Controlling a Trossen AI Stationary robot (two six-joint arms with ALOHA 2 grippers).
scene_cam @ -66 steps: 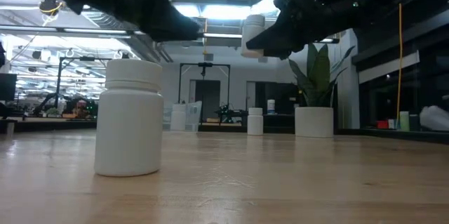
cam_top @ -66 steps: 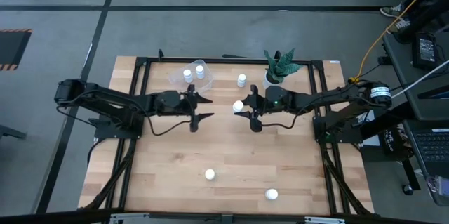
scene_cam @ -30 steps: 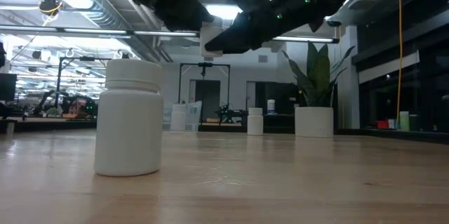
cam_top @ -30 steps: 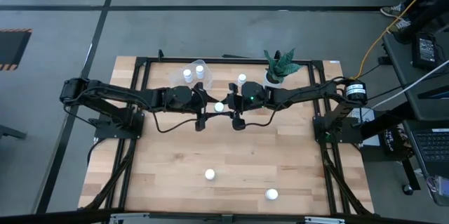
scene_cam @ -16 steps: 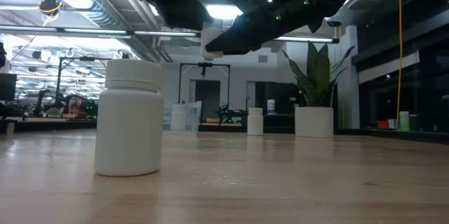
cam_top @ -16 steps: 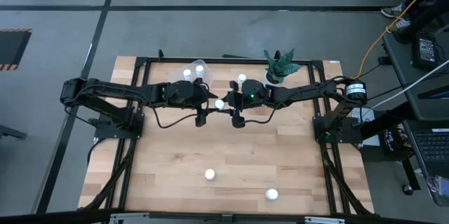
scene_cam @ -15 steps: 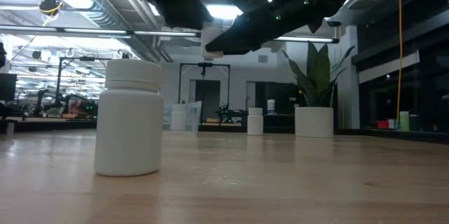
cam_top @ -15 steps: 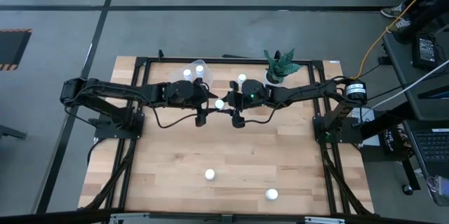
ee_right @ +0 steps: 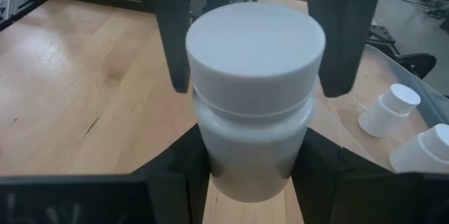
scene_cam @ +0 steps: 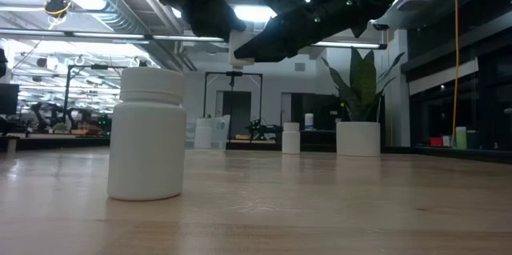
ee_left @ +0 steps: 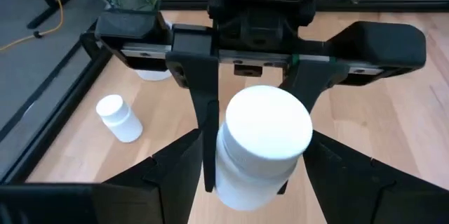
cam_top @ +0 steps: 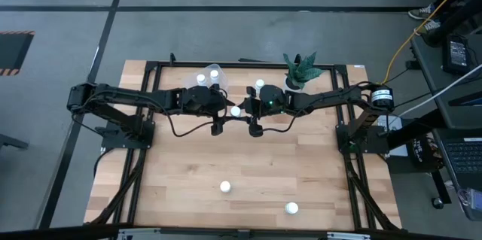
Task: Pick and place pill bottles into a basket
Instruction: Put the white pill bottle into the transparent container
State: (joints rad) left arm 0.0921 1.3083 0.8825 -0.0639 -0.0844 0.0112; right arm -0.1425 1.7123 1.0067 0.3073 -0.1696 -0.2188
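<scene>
I should close my left gripper around the bottle's cap [ee_right: 256,45] before I open my right gripper from the bottle's body, because the basket [cam_top: 208,77] is on my left gripper's side.
A white pill bottle [cam_top: 236,111] is held upright in the air above the table's far middle, between my two grippers. My right gripper [cam_top: 245,111] is shut on it from the table's right. My left gripper [cam_top: 224,111] faces it from the left, open, with a finger on either side of the bottle [ee_left: 263,147]. The clear basket [cam_top: 205,80] stands at the far edge with two bottles [cam_top: 208,79] inside. One bottle [cam_top: 259,85] stands near the pot. Two more [cam_top: 224,186] [cam_top: 291,208] stand near the front edge. My right gripper pinches the bottle's body [ee_right: 217,161], below the cap, between its two fingers [ee_right: 179,182]. The fingers come level from the table's right. The bottle stands upright, cap up, lifted clear of the table. My left gripper's fingers [ee_right: 172,34] flank the cap end; I cannot tell whether they touch it.
A white pot with a green plant [cam_top: 295,77] stands at the far edge, right of the basket. In the low view the front bottle [scene_cam: 147,133] stands large and close. Bare wood [cam_top: 248,157] lies between the arms and the front bottles.
My left gripper has moved a little toward the table's right, up to the held bottle, so that its fingers now stand around it. My right gripper and the bottle have stayed almost still.
</scene>
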